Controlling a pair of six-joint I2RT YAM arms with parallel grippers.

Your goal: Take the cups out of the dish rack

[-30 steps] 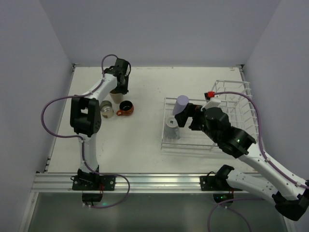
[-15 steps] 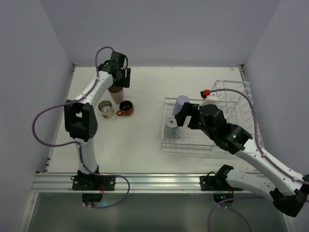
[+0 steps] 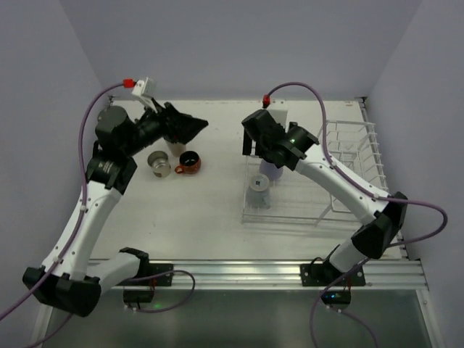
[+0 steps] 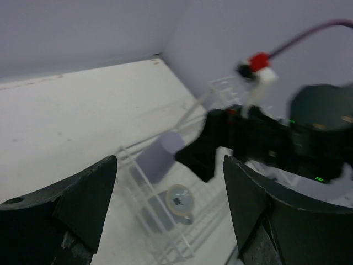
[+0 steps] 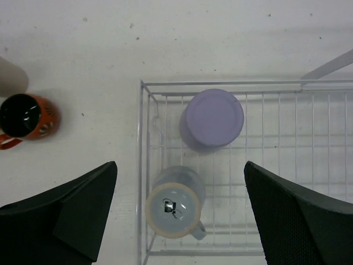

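The lavender tumbler (image 3: 271, 172) is upside down in the rack, so my right gripper should pick it up by its base (image 5: 215, 116), tip it and pass it to my left gripper.
The white wire dish rack (image 3: 290, 221) (image 5: 142, 165) holds two upside-down cups: a lavender tumbler (image 5: 212, 118) (image 4: 160, 157) and a short blue-grey cup (image 5: 174, 207) (image 3: 259, 190) (image 4: 179, 200). My right gripper (image 5: 179, 215) (image 3: 262, 148) hangs open high above both, nothing between its fingers. An orange-red mug (image 3: 190, 162) (image 5: 25, 115), a beige tumbler (image 3: 174, 147) (image 5: 11, 80) and a grey cup (image 3: 158, 162) stand on the table at left. My left gripper (image 3: 194, 127) (image 4: 171, 215) is open and empty, raised above them and facing the rack.
The rack's taller basket section (image 3: 355, 156) stands at the right, near the right wall. The right arm (image 3: 341, 188) stretches over the rack. Bare table lies between the mug and the rack.
My left gripper opened, let go of the beige tumbler and lifted away, turning toward the rack. My right arm shifted toward the back left, staying high above the two cups.
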